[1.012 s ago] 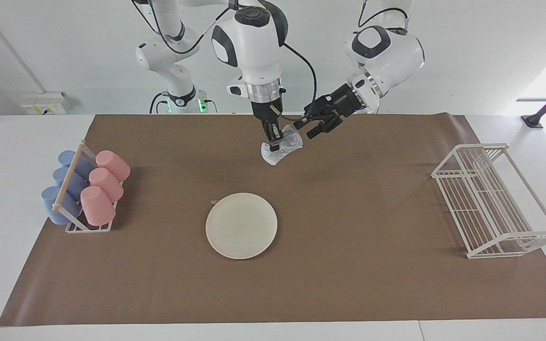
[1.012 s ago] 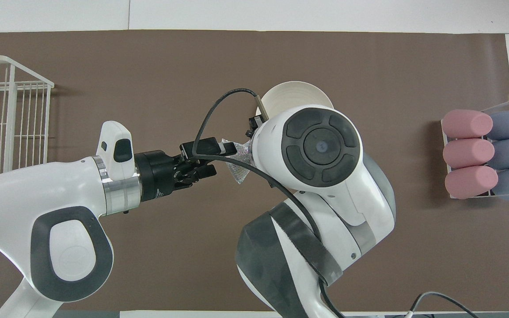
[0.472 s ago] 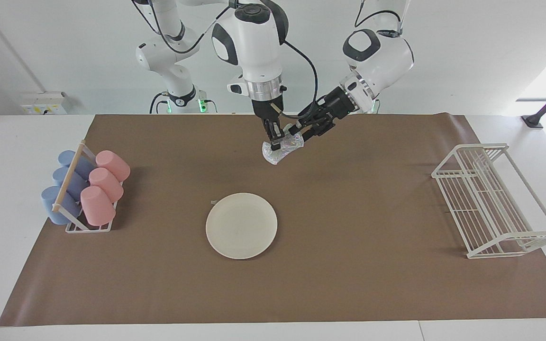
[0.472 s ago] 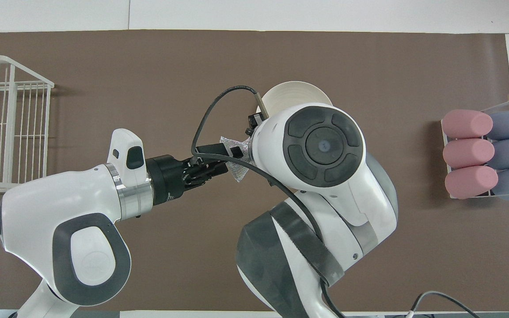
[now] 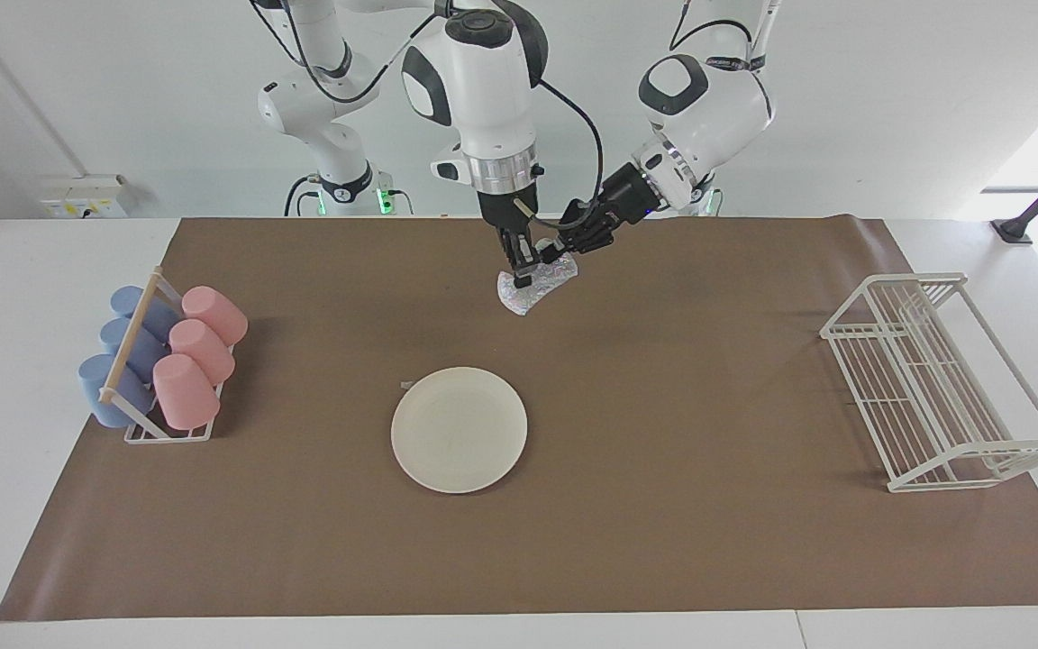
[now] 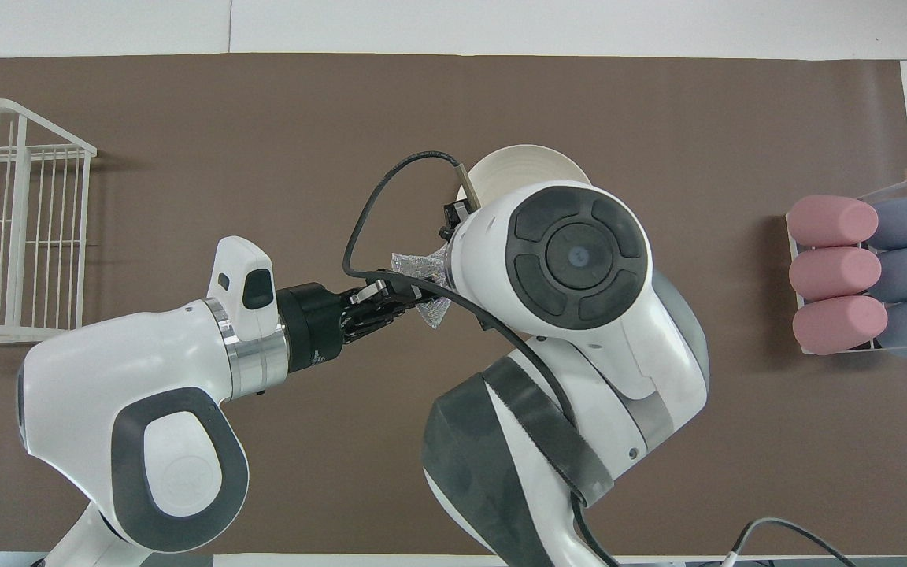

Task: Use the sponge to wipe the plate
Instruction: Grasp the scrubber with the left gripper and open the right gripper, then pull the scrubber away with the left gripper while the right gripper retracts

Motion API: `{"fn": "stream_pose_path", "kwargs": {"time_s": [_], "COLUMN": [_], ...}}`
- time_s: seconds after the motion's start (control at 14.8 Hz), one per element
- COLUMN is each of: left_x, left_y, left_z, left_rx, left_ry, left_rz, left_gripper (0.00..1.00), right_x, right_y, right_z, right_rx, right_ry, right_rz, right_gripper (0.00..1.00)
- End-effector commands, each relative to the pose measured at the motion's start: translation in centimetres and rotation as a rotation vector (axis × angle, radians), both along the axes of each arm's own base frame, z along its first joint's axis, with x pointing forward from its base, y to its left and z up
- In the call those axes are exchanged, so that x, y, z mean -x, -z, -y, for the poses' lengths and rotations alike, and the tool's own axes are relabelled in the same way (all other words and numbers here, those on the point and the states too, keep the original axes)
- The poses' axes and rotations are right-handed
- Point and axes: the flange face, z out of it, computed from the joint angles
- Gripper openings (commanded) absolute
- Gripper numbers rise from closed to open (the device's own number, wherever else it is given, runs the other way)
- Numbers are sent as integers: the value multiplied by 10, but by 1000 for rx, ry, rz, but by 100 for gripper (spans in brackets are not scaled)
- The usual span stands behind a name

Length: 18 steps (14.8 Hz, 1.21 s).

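Note:
I should open my right gripper and back it off first, because both my grippers hold the sponge (image 5: pixel 537 287). My left gripper will then carry the sponge to the white wire rack (image 5: pixel 942 384).
The sponge (image 5: pixel 528 293), silvery and crinkled, hangs above the brown mat close to the robots' end. My right gripper (image 5: pixel 522 270) points straight down and is shut on its middle. From the side my left gripper (image 5: pixel 564 250) reaches in, shut on the sponge's upper edge. In the overhead view the left gripper (image 6: pixel 414 290) meets the sponge (image 6: pixel 418 264), while the right arm's wrist hides the right gripper. The cream plate (image 5: pixel 459 429) lies flat mid-table, farther from the robots than the sponge. The right wrist covers part of the plate (image 6: pixel 516 167) in the overhead view.
A rack of pink and blue cups (image 5: pixel 168 361) stands at the right arm's end of the mat. A white wire rack (image 5: pixel 942 388) stands at the left arm's end. Brown mat (image 5: pixel 708 541) covers the table.
My left gripper moved in toward the hanging sponge and closed from open onto its edge. The right gripper kept holding the sponge in the same spot.

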Motion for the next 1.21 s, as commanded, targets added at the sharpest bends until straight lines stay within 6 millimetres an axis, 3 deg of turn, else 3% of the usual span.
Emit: {"fn": "stream_pose_path", "kwargs": {"time_s": [0.0,0.07,0.13,0.27,0.4,0.74,0.88,1.15], "left_x": [4,4,4,0,-13,-42,-56,-70], "left_y": [3,3,2,2,-1,-8,-17,-24], "left_z": [-3,-3,-4,-11,-33,-106,-146,-202], "left_rx": [17,18,20,26,43,34,12,-142], "left_ry": [-8,-9,-11,-12,-21,13,38,112], "left_rz": [-28,-29,-32,-47,-75,-139,-165,-202], "left_gripper": [0,0,0,0,0,0,0,0], "right_x": [-9,-12,-21,-27,-28,-29,-35,-46], "right_y": [-10,-16,-17,-26,-28,-36,-41,-45], "right_z": [12,21,36,51,56,69,93,160], "right_rx": [5,1,-4,-13,-14,-17,3,75], "right_ry": [35,54,83,99,108,102,56,-176], "right_rz": [13,27,27,40,41,52,60,72], "right_gripper": [18,87,100,100,100,100,100,100]}}
